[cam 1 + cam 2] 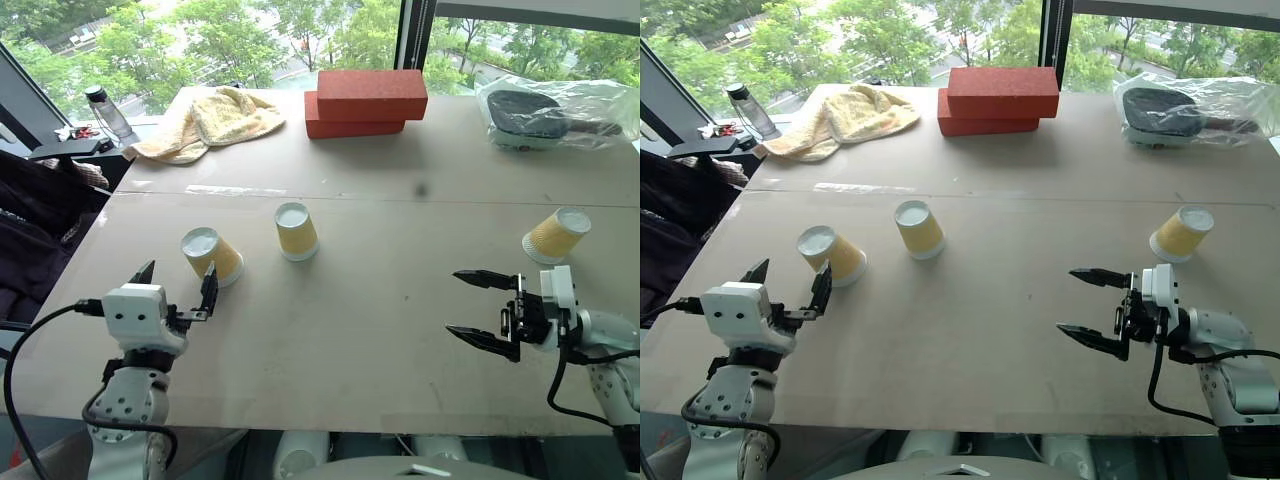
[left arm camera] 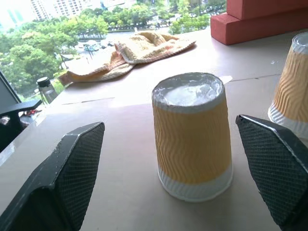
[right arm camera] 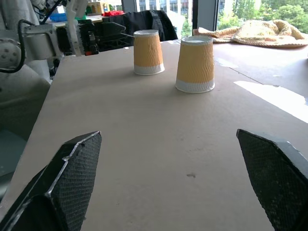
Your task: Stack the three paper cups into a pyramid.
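Note:
I should keep reaching, as the cup ahead of my left gripper (image 1: 213,256) lines up with its open fingers, clear of the middle cup, until the fingers straddle that cup.
Three yellow-orange paper cups stand upside down and apart on the tan table (image 1: 350,320). The left cup (image 1: 212,255) is just beyond my left gripper (image 1: 178,283), which is open and holds nothing. In the left wrist view this cup (image 2: 192,139) stands past the tips of the two fingers (image 2: 72,173), untouched. The middle cup (image 1: 296,231) is a little farther back. The right cup (image 1: 556,236) sits behind my right gripper (image 1: 457,303), which is open, empty and points left across the table. No cup rests on another.
Two red bricks (image 1: 365,100) are stacked at the table's far middle. A yellow towel (image 1: 212,118) lies at the far left and a plastic-wrapped dark object (image 1: 550,112) at the far right. A water bottle (image 1: 105,110) stands off the left corner.

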`<action>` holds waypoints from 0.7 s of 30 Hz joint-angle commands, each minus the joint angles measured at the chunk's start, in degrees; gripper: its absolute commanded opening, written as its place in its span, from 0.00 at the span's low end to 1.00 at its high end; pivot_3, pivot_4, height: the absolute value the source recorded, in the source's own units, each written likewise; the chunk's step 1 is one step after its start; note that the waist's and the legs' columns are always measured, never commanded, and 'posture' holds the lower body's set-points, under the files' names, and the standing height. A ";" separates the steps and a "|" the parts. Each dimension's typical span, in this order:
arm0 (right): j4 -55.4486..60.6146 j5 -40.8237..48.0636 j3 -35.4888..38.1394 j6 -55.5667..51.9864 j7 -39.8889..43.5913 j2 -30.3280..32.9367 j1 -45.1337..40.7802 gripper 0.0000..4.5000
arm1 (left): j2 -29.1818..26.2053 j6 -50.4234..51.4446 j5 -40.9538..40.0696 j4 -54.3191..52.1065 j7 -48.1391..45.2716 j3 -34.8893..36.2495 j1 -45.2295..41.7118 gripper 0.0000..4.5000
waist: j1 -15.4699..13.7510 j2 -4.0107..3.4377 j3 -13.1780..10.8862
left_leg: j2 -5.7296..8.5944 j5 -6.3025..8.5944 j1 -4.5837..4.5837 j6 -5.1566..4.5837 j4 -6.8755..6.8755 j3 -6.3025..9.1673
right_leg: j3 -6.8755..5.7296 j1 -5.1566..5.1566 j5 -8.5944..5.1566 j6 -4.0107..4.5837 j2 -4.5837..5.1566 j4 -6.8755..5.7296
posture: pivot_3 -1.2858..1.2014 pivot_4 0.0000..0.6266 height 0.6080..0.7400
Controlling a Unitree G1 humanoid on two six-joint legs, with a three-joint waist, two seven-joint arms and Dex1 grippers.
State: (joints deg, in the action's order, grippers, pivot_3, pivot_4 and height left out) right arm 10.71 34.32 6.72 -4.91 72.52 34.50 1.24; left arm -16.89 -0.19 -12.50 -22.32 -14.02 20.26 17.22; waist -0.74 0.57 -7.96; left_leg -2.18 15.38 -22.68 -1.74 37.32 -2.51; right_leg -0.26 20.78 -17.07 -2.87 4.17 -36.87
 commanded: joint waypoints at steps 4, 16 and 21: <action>3.76 1.06 0.95 -1.56 -1.87 0.87 -0.18 0.98 | -2.97 0.59 -0.36 7.18 -1.50 0.44 -6.67 1.00 | -0.02 0.01 -0.01 | -0.02 0.00 -0.04 0.00 0.00 0.17 | -0.18 0.00 0.00 0.00 -0.12 -0.05 | 0.52 0.24 0.93; 7.23 1.43 1.54 -3.07 -4.25 1.40 1.85 0.98 | -3.78 -0.99 0.23 13.30 -2.50 -1.09 -14.46 1.00 | 0.05 0.02 -0.02 | 0.00 -0.01 -0.03 0.00 0.11 0.26 | -0.25 -0.01 0.01 -0.03 -0.15 -0.27 | 0.52 0.24 0.93; 7.18 1.60 1.34 -3.48 -4.66 1.16 1.10 1.00 | -3.66 -1.19 -0.05 13.87 -1.94 -0.61 -15.24 0.53 | -0.01 0.03 -0.02 | 0.00 -0.02 -0.02 0.02 0.14 0.30 | -0.28 -0.01 0.01 -0.03 -0.16 -0.37 | 0.52 0.24 0.93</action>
State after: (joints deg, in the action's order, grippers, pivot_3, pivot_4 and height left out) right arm 15.95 34.52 7.17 -8.54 68.10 35.40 2.85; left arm -20.37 0.05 -12.36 -7.71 -16.25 18.62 2.43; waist -0.75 0.59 -7.98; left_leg -2.18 15.36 -22.70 -1.72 37.48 -2.20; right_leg -0.55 20.77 -17.07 -2.89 4.00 -37.25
